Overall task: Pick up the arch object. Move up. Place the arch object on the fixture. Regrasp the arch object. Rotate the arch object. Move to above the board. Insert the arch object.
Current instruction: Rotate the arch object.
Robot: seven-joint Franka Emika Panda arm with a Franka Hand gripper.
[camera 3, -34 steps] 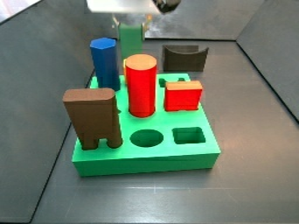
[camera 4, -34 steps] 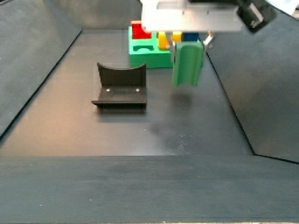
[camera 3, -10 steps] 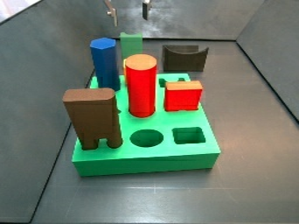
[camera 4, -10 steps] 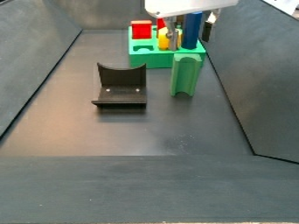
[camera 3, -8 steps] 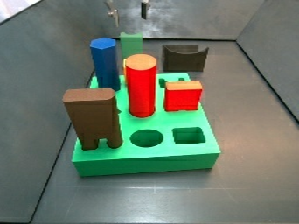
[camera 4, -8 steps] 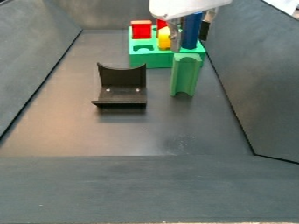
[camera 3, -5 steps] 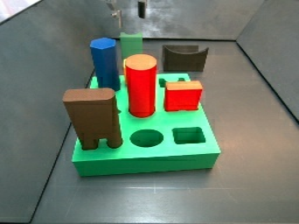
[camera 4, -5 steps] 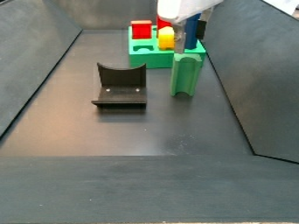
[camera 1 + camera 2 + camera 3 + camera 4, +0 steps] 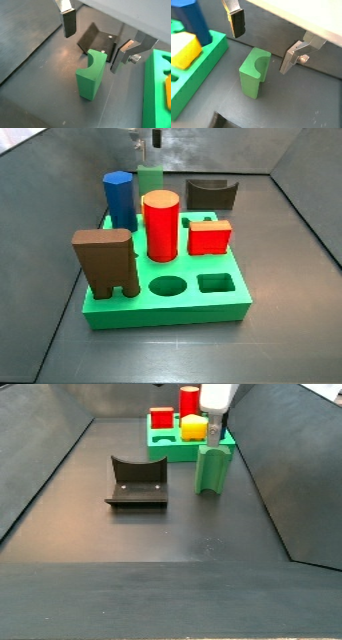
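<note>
I see the board (image 9: 167, 310) lying on open floor (image 9: 278, 298), away from the walls, so the board will slide with all its pieces when I push the arch object in.
The arch object (image 9: 91, 76) is a dull-green block standing upright on the dark floor, its notch facing sideways, free of any grip. It also shows in a wrist view (image 9: 254, 73) and in both side views (image 9: 150, 178) (image 9: 213, 469). My gripper (image 9: 93, 42) hangs open above it, with one finger (image 9: 69, 22) on each side and nothing between them. In the side views the gripper (image 9: 215, 409) is high, at the picture's top edge (image 9: 144, 139). The fixture (image 9: 136, 482) stands beside the arch object. The board (image 9: 167, 306) lies close by.
On the board stand a brown arch-shaped block (image 9: 107, 263), a red cylinder (image 9: 160, 225), a red cube (image 9: 209, 236), a blue prism (image 9: 119, 200) and a yellow piece (image 9: 195, 426). A round hole (image 9: 168, 285) and a square hole (image 9: 215, 282) are open. Sloped walls (image 9: 267, 474) enclose the floor.
The gripper was already free of the arch object, which stands on the floor. It then rose and turned about its vertical axis; nothing else moved.
</note>
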